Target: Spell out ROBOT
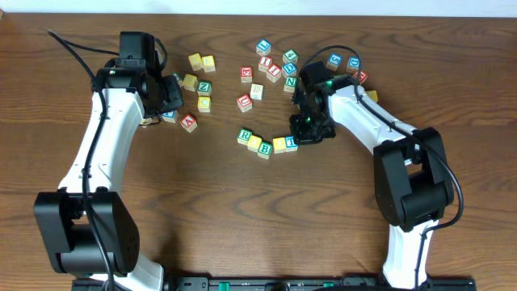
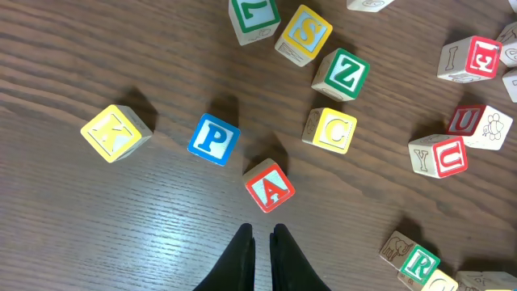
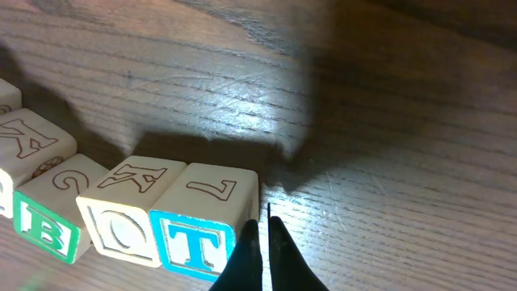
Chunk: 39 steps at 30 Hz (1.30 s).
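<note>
The green B block point(image 1: 264, 151) sticks out from the yellow O blocks next to it, so my right gripper should leave the T block alone and bring B into line point(image 1: 266, 145).
A row of letter blocks lies mid-table: green R point(image 1: 245, 136), yellow O point(image 1: 254, 143), green B point(image 1: 265, 149), yellow O point(image 1: 279, 145) and blue T point(image 1: 291, 144). In the right wrist view, B point(image 3: 44, 230), O point(image 3: 121, 226) and T point(image 3: 198, 242) stand side by side. My right gripper point(image 3: 264, 230) is shut and empty, right against the T block's right edge; it also shows overhead point(image 1: 301, 137). My left gripper point(image 2: 261, 234) is shut and empty, held above the table just short of a red A block point(image 2: 269, 186); it also shows overhead point(image 1: 172, 95).
Loose blocks lie near the left gripper: blue P point(image 2: 214, 139), a yellow block point(image 2: 115, 132), C point(image 2: 331, 129), green Z point(image 2: 347, 74), yellow S point(image 2: 304, 34). Several more blocks point(image 1: 343, 61) are scattered at the back centre point(image 1: 271, 69) and near the right arm.
</note>
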Motion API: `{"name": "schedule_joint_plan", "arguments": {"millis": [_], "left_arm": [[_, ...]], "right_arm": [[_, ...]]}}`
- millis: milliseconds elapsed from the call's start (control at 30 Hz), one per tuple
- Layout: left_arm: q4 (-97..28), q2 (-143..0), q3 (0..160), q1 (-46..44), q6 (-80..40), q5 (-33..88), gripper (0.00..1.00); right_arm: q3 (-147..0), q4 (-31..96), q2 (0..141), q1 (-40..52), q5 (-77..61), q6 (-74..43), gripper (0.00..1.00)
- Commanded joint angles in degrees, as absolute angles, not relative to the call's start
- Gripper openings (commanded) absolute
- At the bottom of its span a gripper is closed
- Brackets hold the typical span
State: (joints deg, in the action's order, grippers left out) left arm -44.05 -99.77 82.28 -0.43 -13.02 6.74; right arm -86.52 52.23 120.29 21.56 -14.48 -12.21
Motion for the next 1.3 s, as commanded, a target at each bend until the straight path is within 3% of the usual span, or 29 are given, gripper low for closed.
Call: {"name": "schedule_joint_plan", "arguments": {"millis": [0,267,733,1267], "left_arm": [[-44.1,-99.6,82.7,-0.4,-12.1,6.4,0.09],[-44.2,-99.2,85.2,-0.4,-12.0,3.9,0.09],[-45.4,-99.1,87.4,6.6,-10.1,1.5,0.09],[-46.5,-99.1,87.1,6.4,-10.1,1.5,0.09]], "right_arm": [[-87.7,53.4,120.0,20.6,-15.0,-13.2,0.01],[-93.5,58.0,115.1,20.4,-16.4,-11.9,0.01],[-93.1,54.4,118.4,39.0,-15.6,-14.0,0.01],[-93.1,54.6,123.5,40.3,-5.4,-18.8,0.01]]}}
